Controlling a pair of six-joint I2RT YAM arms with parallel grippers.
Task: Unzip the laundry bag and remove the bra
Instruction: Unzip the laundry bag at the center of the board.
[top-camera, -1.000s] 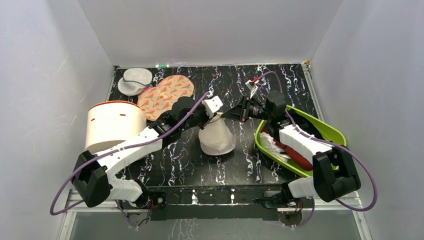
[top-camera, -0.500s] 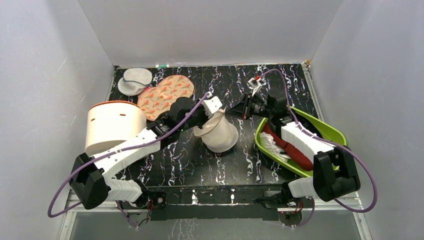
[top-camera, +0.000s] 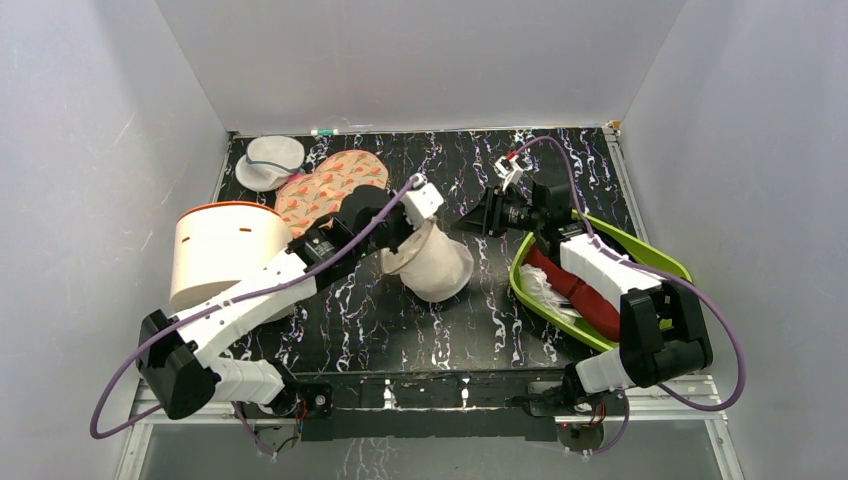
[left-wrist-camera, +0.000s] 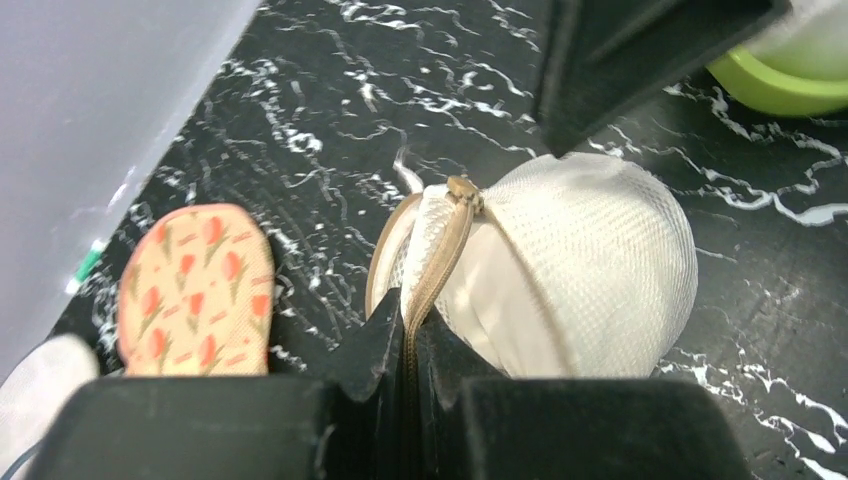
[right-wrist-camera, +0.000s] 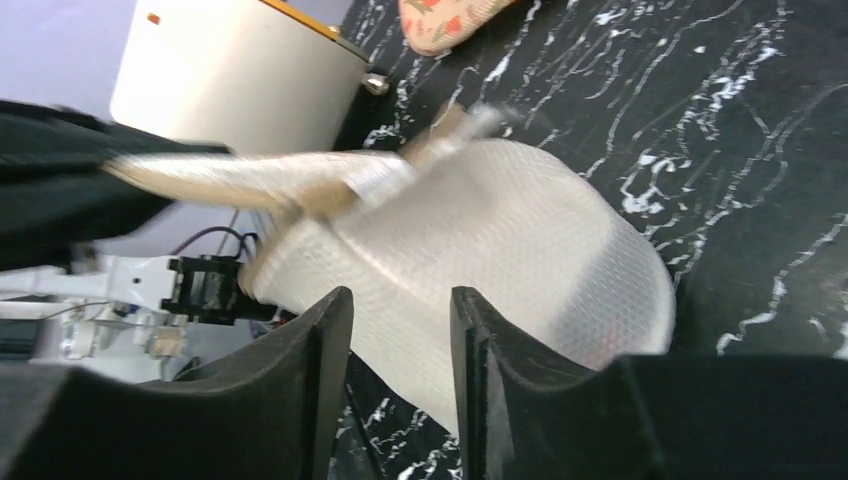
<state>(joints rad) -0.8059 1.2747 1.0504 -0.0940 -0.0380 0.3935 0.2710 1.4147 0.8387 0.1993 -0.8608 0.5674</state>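
Observation:
The laundry bag's rounded bottom is facing my right gripper. Next, my left gripper turns the laundry bag's zipper rim around so that my right gripper can pull it open.
The laundry bag, a cream-white mesh pod, lies tipped on its side mid-table. My left gripper is shut on its tan zipper rim; in the left wrist view the zipper tape runs straight down between the jaws of that gripper. The zipper pull sits at the top of the bag. My right gripper hangs open just right of the bag, holding nothing; its jaws frame the bag. The bra is hidden.
A white tub with an orange rim stands at the left. A floral pad and a small greyish mesh pod lie at the back left. A green tray at the right holds a maroon garment. Walls enclose three sides.
The left gripper shut on the zipper rim and pulled the bag up and left, tipping it over. The right gripper opened, let go at the bag's top and drew back right.

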